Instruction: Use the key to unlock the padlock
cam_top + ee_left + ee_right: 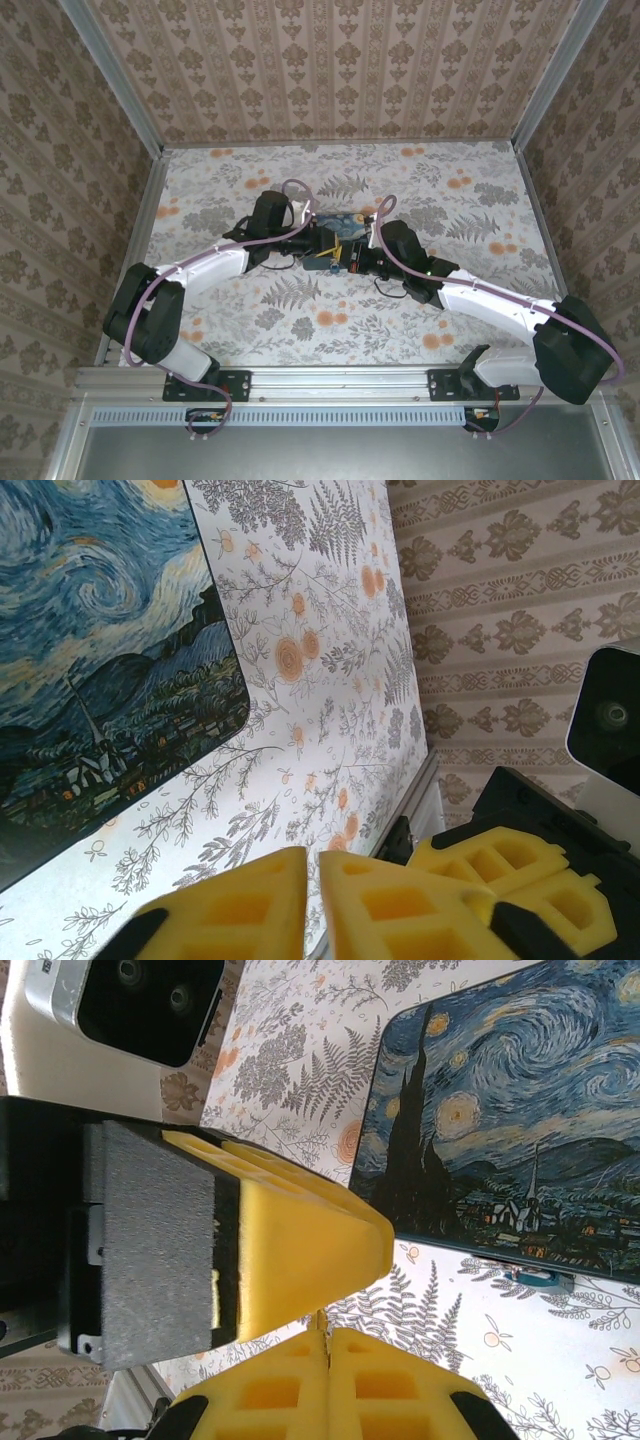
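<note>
Only the key's tip [320, 1321] sticks out of the robot's right gripper, so the left gripper should hold the key above the box [341, 223] while the right gripper opens and grips the key again.
My right gripper [327, 1335] is shut on the key [321, 1322], a thin metal blade whose tip sticks out between the yellow fingertips. Just above the tip hangs a yellow finger [300, 1250] of my left gripper. In its own wrist view my left gripper [313, 880] is nearly closed, with a slim gap and nothing in it. The right gripper's fingers [500, 875] sit close beside it. A tiny bluish piece [540, 1278], probably the padlock, pokes out at the edge of the starry-night box [500, 1110]. Both grippers [318, 250] [345, 258] meet in front of that box [338, 222].
The box [100, 660] lies flat on the floral table [450, 190] at mid-table. Patterned walls [330, 60] close off the back and both sides. A metal rail [330, 382] runs along the near edge by the arm bases.
</note>
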Action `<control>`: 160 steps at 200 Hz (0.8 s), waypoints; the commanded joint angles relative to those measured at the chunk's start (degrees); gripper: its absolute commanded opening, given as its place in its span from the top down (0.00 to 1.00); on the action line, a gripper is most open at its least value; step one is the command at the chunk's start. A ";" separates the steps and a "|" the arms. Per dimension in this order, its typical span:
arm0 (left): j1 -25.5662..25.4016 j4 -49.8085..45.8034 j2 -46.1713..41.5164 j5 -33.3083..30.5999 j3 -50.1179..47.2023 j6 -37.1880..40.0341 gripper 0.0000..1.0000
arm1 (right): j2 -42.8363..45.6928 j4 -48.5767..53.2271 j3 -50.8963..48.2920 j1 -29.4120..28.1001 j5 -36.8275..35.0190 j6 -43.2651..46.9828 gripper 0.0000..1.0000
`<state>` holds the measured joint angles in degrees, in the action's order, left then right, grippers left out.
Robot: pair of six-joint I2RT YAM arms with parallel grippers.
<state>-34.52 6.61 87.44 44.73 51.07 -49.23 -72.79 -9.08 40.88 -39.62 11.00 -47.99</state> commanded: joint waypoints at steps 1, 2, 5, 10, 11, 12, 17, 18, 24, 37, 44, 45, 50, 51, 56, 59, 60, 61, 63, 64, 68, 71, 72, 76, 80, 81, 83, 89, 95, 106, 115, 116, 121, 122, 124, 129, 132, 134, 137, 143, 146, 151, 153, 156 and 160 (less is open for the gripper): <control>-0.63 0.95 0.36 -0.38 1.64 0.24 0.89 | 0.94 -1.64 0.58 0.46 0.49 -0.22 1.00; -0.63 0.95 0.36 -0.41 1.61 0.21 0.90 | 0.92 -1.64 0.59 0.48 0.54 -0.24 1.00; -0.71 0.95 0.36 -0.39 1.66 0.17 0.91 | 0.90 -1.76 0.60 0.52 0.51 -0.22 1.00; -0.72 0.95 0.31 -0.45 1.68 0.18 0.94 | 0.83 -1.73 0.60 0.50 0.56 -0.26 1.00; -0.72 0.95 0.34 -0.44 1.71 0.19 0.94 | 0.82 -1.77 0.60 0.55 0.62 -0.26 1.00; -0.72 0.95 0.35 -0.44 1.73 0.19 0.94 | 0.82 -1.75 0.56 0.57 0.61 -0.31 1.00; -0.79 0.95 0.36 -0.49 1.84 0.15 0.96 | 0.81 -1.75 0.60 0.64 0.60 -0.35 1.00; -0.80 0.91 0.32 -0.51 1.84 0.17 0.97 | 0.81 -1.74 0.60 0.61 0.64 -0.35 1.00; -0.81 0.95 0.45 -0.52 1.92 0.23 1.00 | 0.75 -1.80 0.68 0.63 0.61 -0.30 1.00; -0.81 0.80 0.37 -1.00 2.05 0.41 1.00 | 0.73 -2.08 0.64 0.84 1.00 -0.35 1.00; -0.72 0.61 0.16 -1.61 2.15 0.61 1.00 | 1.08 -2.14 0.48 1.09 1.04 -0.53 0.99; -0.72 0.56 0.17 -1.72 2.17 0.71 1.00 | 1.12 -2.15 0.50 1.11 1.04 -0.57 0.98; -0.60 0.45 0.03 -2.07 2.26 1.03 1.00 | 1.59 -2.29 0.12 1.52 0.87 -0.79 0.91; -0.57 0.44 0.02 -2.13 2.27 1.09 1.00 | 1.64 -2.32 0.05 1.54 0.82 -0.88 0.89; -0.40 0.41 -0.21 -2.50 2.49 1.39 1.00 | 2.32 -2.60 -0.45 2.02 0.72 -1.11 0.79; -0.26 0.30 -0.29 -2.62 2.53 1.54 1.00 | 2.74 -2.76 -0.79 2.41 0.73 -1.40 0.73; -0.23 0.27 -0.31 -2.72 2.54 1.61 1.00 | 2.87 -2.82 -0.93 2.51 0.71 -1.49 0.71; -0.17 0.26 -0.31 -2.85 2.67 1.69 1.00 | 2.99 -2.89 -1.04 2.65 0.70 -1.58 0.69; -0.08 0.27 -0.44 -2.99 2.69 1.80 1.00 | 3.33 -2.92 -1.24 2.93 0.62 -1.72 0.65; 0.00 0.30 -0.52 -3.08 2.75 1.87 1.00 | 3.48 -2.94 -1.37 3.08 0.61 -1.82 0.64; 0.19 0.29 -0.70 -3.37 2.79 2.09 1.00 | 4.09 -3.00 -1.81 3.69 0.66 -2.15 0.59; 0.45 0.35 -0.83 -3.53 2.98 2.25 1.00 | 4.50 -3.09 -2.12 4.22 0.74 -2.30 0.55; 0.48 0.38 -0.89 -3.61 3.07 2.36 1.00 | 4.63 -3.20 -2.25 4.34 0.75 -2.34 0.54; 0.86 0.42 -1.04 -3.75 3.25 2.63 1.00 | 5.24 -3.49 -2.74 5.01 0.91 -2.68 0.50; 1.17 0.39 -1.20 -3.78 3.51 3.00 1.00 | 5.77 -3.85 -3.21 5.71 1.07 -2.97 0.47; 1.23 0.41 -1.21 -3.82 3.55 3.09 1.00 | 5.89 -3.98 -3.32 5.88 1.10 -3.07 0.46; 1.37 0.42 -1.33 -3.79 3.65 3.20 1.00 | 6.12 -4.18 -3.52 6.29 1.23 -3.21 0.45; 1.76 0.57 -1.46 -3.87 4.12 3.76 1.00 | 6.73 -4.90 -4.17 7.37 1.75 -3.88 0.42; 2.19 0.85 -1.64 -3.92 4.45 4.25 1.00 | 7.17 -6.19 -4.76 8.52 2.64 -4.40 0.40; 2.69 1.48 -1.91 -3.77 5.21 5.31 1.00 | 7.49 -8.75 -5.61 10.36 4.26 -5.52 0.36; 2.97 2.23 -2.13 -3.60 5.77 6.30 1.00 | 7.28 -10.76 -5.98 11.48 5.17 -6.42 0.33; 3.01 2.25 -2.20 -3.60 5.83 6.50 1.00 | 7.21 -11.12 -5.99 11.57 5.26 -6.55 0.33; 3.12 2.52 -2.31 -3.59 6.21 7.09 1.00 | 6.91 -12.73 -6.14 12.03 5.83 -7.04 0.32; 3.13 2.52 -2.33 -3.59 6.27 7.29 1.00 | 6.85 -13.03 -6.15 12.11 5.98 -7.13 0.32; 3.14 2.59 -2.35 -3.53 6.44 7.57 1.00 | 6.69 -13.83 -6.23 12.26 6.12 -7.41 0.32; 3.27 3.09 -2.45 -3.52 6.73 8.35 1.00 | 6.18 -15.88 -6.41 12.49 6.57 -7.98 0.32; 3.24 3.48 -2.52 -3.43 6.87 8.69 1.00 | 5.89 -17.22 -6.57 12.60 6.70 -8.30 0.32; 3.24 3.84 -2.60 -3.36 6.92 8.91 1.00 | 5.66 -18.10 -6.62 12.67 6.87 -8.52 0.32; 3.23 4.24 -2.70 -3.33 6.97 9.34 1.00 | 5.26 -19.54 -6.68 12.71 7.12 -8.79 0.31; 3.30 4.85 -2.93 -3.40 7.18 10.01 1.00 | 4.27 -22.14 -6.69 12.81 7.56 -9.18 0.32; 3.32 5.08 -2.97 -3.42 7.28 10.35 1.00 | 3.78 -23.48 -6.69 12.81 7.76 -9.48 0.31; 3.32 5.72 -3.14 -3.38 7.36 10.82 1.00 | 2.90 -25.53 -6.62 12.81 8.05 -10.15 0.31; 3.32 5.96 -3.15 -3.35 7.51 10.93 1.00 | 2.48 -26.57 -6.54 12.81 8.13 -10.45 0.32; 3.32 6.31 -3.23 -3.37 7.57 11.15 1.00 | 1.86 -28.09 -6.52 12.81 8.34 -10.88 0.32; 3.32 6.71 -3.39 -3.42 7.66 11.44 1.00 | 0.99 -30.36 -6.52 12.81 8.60 -11.44 0.32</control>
<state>-31.40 8.95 86.72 41.23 56.23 -42.52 -68.20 -24.36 34.74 -26.98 15.90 -55.33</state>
